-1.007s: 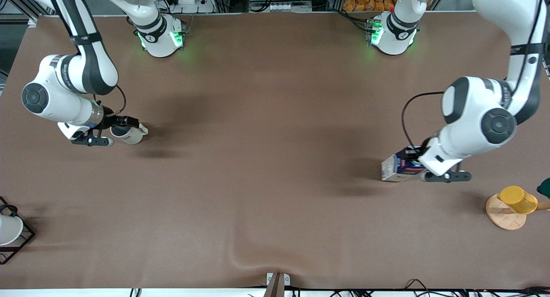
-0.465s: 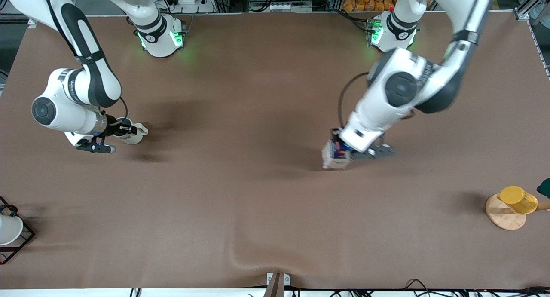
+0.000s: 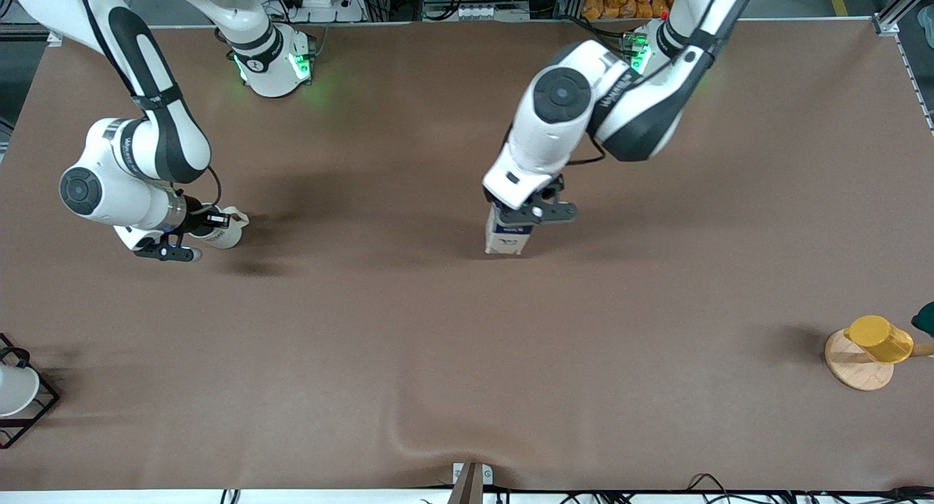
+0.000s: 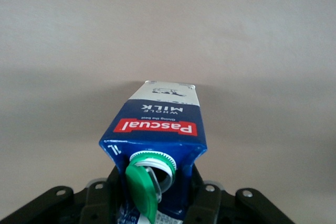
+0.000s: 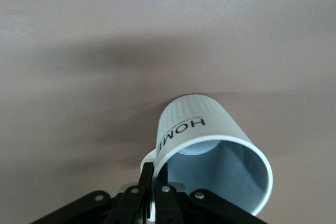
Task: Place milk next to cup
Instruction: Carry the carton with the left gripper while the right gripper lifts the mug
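Observation:
The cup point(image 3: 228, 231) still stands off to the side in my right gripper, so I should pull the milk point(image 3: 508, 241) back with my left gripper until the cup stands upright near the middle.
The milk point(image 3: 505, 238), a gable-top carton with a dark blue top and white base, hangs in my left gripper point(image 3: 522, 214) low over the middle of the table. In the left wrist view the milk point(image 4: 157, 124) shows its red label, and its green cap point(image 4: 142, 184) is flipped open. My left gripper point(image 4: 152, 203) is shut on its upper part. The cup point(image 3: 222, 227), cream-white with dark lettering, is toward the right arm's end of the table. My right gripper point(image 3: 208, 223) is shut on the cup's rim by the handle. The right wrist view shows the cup point(image 5: 210, 140) tilted in my right gripper point(image 5: 160, 190).
A yellow cup point(image 3: 879, 338) sits on a round wooden stand point(image 3: 857, 373) near the front camera at the left arm's end. A black wire rack point(image 3: 40, 405) with a plain white cup point(image 3: 13, 389) stands at the right arm's end. The table cover has a ridge point(image 3: 430, 438) near the front edge.
My left arm has swung the milk from the left arm's end of the table to over its middle. My right gripper has come down and shut on the cup.

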Available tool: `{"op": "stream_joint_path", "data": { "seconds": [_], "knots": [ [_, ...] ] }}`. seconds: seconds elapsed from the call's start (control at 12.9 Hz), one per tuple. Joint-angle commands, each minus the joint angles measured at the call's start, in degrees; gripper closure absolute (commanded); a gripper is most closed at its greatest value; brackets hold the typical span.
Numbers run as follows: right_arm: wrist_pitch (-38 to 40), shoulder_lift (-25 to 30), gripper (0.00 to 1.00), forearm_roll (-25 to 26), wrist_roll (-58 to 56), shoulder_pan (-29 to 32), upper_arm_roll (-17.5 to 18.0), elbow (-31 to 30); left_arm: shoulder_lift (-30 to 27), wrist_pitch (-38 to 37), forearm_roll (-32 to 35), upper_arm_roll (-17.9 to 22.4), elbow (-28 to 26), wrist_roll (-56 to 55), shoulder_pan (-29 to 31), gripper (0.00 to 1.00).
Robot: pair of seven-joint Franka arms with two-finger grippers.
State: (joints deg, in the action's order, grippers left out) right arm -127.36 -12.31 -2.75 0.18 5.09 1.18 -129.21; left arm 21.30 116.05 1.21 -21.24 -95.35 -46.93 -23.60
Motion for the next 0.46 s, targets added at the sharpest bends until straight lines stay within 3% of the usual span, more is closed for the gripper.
{"op": "stream_joint_path", "data": {
  "seconds": [0.0,0.15,0.39],
  "knots": [
    [4.12,0.61,1.00,-0.06,1.14,-3.85,0.23,2.72,1.37,-1.44,1.07,0.41,2.09,-0.97,-2.50,0.51],
    [11.92,1.40,1.00,-0.85,1.49,-6.22,0.40,7.02,1.38,-1.44,1.07,0.50,2.09,-1.06,-3.12,0.51],
    [14.77,1.41,1.00,-5.24,9.63,-14.54,0.58,12.04,0.59,-4.51,1.33,0.85,2.62,-0.71,-2.16,0.50]
  ]
}}
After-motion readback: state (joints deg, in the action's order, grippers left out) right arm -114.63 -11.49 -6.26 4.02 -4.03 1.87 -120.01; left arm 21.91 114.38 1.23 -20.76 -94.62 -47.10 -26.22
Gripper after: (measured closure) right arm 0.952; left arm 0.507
